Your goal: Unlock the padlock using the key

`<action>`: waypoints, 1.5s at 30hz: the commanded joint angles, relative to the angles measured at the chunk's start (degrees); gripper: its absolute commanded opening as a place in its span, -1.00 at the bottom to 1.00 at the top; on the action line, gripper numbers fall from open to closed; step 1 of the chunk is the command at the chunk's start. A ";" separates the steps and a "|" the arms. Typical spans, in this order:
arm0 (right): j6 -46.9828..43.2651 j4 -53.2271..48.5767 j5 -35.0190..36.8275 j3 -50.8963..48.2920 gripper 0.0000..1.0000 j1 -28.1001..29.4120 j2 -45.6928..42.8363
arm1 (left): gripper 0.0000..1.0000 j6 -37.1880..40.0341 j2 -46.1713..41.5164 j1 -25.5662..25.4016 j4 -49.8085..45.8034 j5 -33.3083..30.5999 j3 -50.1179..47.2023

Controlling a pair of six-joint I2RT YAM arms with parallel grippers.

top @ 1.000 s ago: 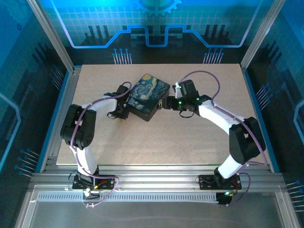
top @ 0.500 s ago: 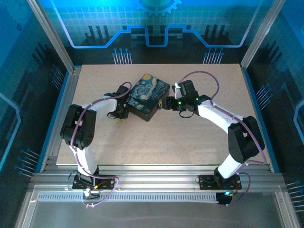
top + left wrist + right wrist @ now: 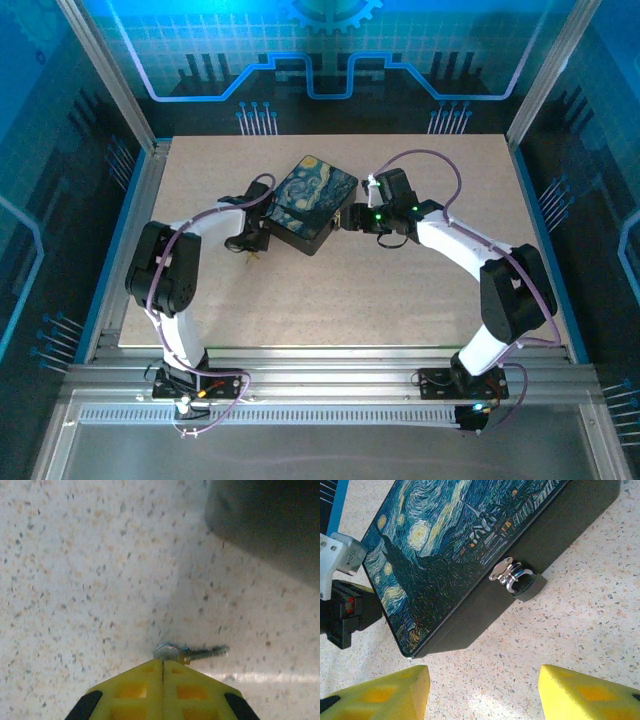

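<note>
I have the key's head point(image 3: 168, 652) in my left gripper's closed fingers, so I should keep carrying the key to the clear tabletop point(image 3: 390, 274) near my right gripper and release it there.
The key point(image 3: 192, 653) is held by my left gripper, its round head at the very tips and its blade pointing right. That gripper's yellow fingers meet along a closed seam; I see nothing but the key between them. From above, the left gripper point(image 3: 250, 244) is low at the box's left side. The padlock point(image 3: 522, 583), dark with a silvery shackle, hangs from the metal hasp point(image 3: 501, 570) on the box's front wall. My right gripper point(image 3: 482, 680) stands open a short way in front of the padlock, not touching it.
The dark box point(image 3: 312, 200) with the blue-and-yellow swirl lid point(image 3: 450, 535) sits at the table's middle back, between both arms. Its dark corner point(image 3: 270, 525) looms up and to the right of the key. Bare tabletop point(image 3: 330, 300) stretches toward the near edge.
The left gripper has shut beside the box's left side, staying in place. The right arm has barely moved.
</note>
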 commanded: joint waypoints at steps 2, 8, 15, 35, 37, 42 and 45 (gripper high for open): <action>-0.79 -1.24 -0.88 -0.16 0.19 -0.66 -1.07 | -1.00 -5.17 -6.52 -1.12 -7.60 3.49 -2.60; -1.35 -2.78 -1.11 -0.76 0.18 -1.98 -2.41 | -1.00 -8.21 -15.62 -8.55 -11.62 7.41 -3.33; -0.98 -6.02 -0.97 -3.30 0.14 -6.99 -5.97 | -1.00 -12.49 -17.08 -23.47 -15.63 7.05 4.81; 3.32 -13.00 3.28 -22.80 0.02 -30.28 -15.34 | -1.00 -17.46 28.09 -40.82 -10.68 10.04 51.34; 2.83 -13.06 2.25 -23.52 0.02 -31.79 -15.80 | -1.00 -18.55 30.62 -41.18 -9.91 10.37 53.18; 1.06 -13.86 0.61 -23.65 0.02 -32.53 -16.50 | -0.81 -19.67 32.38 -41.19 -6.84 10.36 52.70; 0.18 -13.93 -2.59 -23.32 0.00 -32.11 -15.37 | -0.52 -19.57 31.70 -40.99 -6.81 10.34 52.04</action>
